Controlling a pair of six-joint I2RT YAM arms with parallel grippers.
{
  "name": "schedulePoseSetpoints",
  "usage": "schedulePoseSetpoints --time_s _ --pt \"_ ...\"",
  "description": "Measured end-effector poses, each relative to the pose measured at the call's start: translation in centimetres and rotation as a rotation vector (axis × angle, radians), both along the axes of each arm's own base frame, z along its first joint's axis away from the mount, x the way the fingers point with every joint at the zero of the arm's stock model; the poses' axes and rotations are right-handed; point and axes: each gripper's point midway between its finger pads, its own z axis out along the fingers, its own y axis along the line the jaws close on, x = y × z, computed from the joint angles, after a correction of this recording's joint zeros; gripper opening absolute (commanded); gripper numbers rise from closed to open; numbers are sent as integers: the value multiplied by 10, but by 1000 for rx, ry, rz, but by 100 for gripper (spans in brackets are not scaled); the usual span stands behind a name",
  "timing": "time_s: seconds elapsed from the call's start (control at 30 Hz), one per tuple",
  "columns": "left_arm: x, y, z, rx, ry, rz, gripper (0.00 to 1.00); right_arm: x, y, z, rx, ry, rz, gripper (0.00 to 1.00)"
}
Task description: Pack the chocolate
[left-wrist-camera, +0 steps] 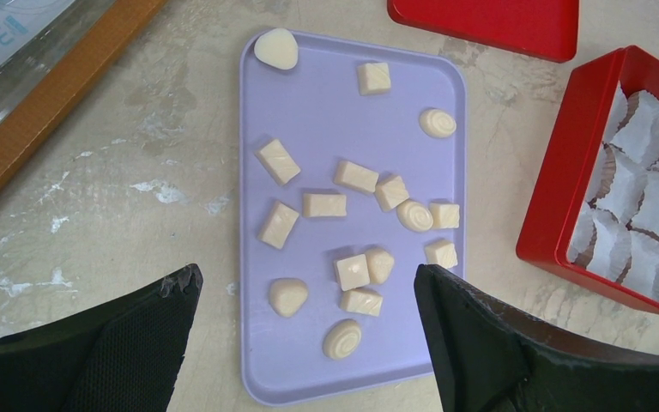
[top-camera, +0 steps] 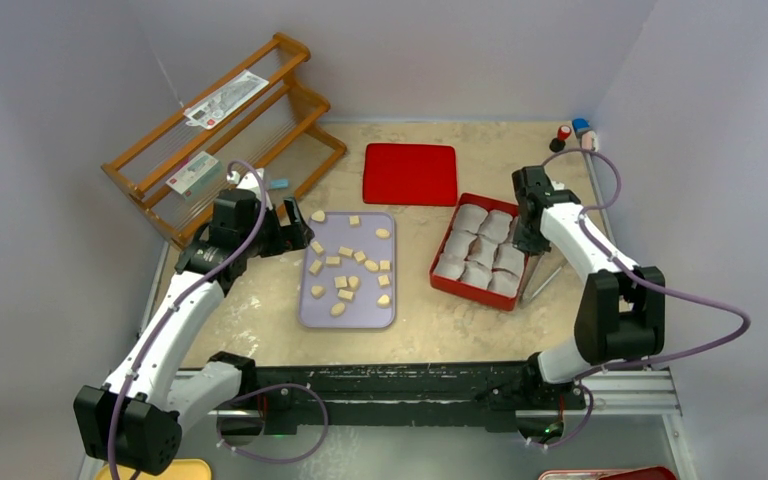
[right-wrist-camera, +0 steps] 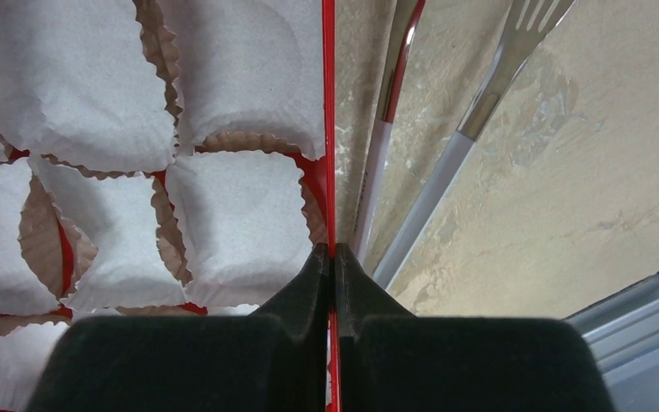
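The robot's right gripper pinches the box's thin side (right-wrist-camera: 329,129) and the space (top-camera: 492,174) beyond the box is clear, so the robot should go on sliding the box outward until it rests next to the lid.
Several pale tan chocolate pieces (top-camera: 348,270) (left-wrist-camera: 353,271) lie scattered on a lavender tray (top-camera: 355,310) (left-wrist-camera: 326,129). My left gripper (top-camera: 290,228) (left-wrist-camera: 305,283) hovers open over the tray's left end, with nothing between its fingers. A red box (top-camera: 447,240) lined with white paper cups (top-camera: 482,250) (right-wrist-camera: 69,77) sits right of the tray. My right gripper (top-camera: 528,235) (right-wrist-camera: 332,251) is shut on the box's thin right wall (right-wrist-camera: 329,129). No chocolate shows in the cups that are in view.
The flat red lid (top-camera: 411,173) (left-wrist-camera: 489,21) lies behind the tray. A wooden rack (top-camera: 220,130) stands at the back left. A pair of tongs lies just right of the box. Small bottles (top-camera: 572,132) stand at the back right.
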Motion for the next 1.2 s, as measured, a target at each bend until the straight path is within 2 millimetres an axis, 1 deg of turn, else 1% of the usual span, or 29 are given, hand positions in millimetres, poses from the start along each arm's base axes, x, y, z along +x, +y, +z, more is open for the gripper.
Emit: schedulePoseSetpoints --time_s 0.13,0.33,0.53,0.67,0.87,0.97,1.13,1.2 --pt "0 0 -1 2 1 -4 93 10 -2 0 2 -8 -27 0" --pt "1 0 -3 14 4 -16 93 26 -7 -10 7 10 -73 0" --pt "1 0 -6 27 10 -30 93 48 -18 -19 10 13 -119 0" --pt "2 -1 -8 30 13 -35 93 62 -25 -20 10 6 -142 0" --pt "6 -2 -10 30 17 -38 93 81 -28 -19 11 -8 -149 0" --pt "7 -3 -12 31 20 -38 93 85 -30 -23 10 -2 -153 8" --pt "8 -3 -13 31 22 -38 93 87 -38 -26 13 3 -174 31" --pt "8 -3 -13 31 22 -38 93 88 -41 -25 14 1 -183 36"
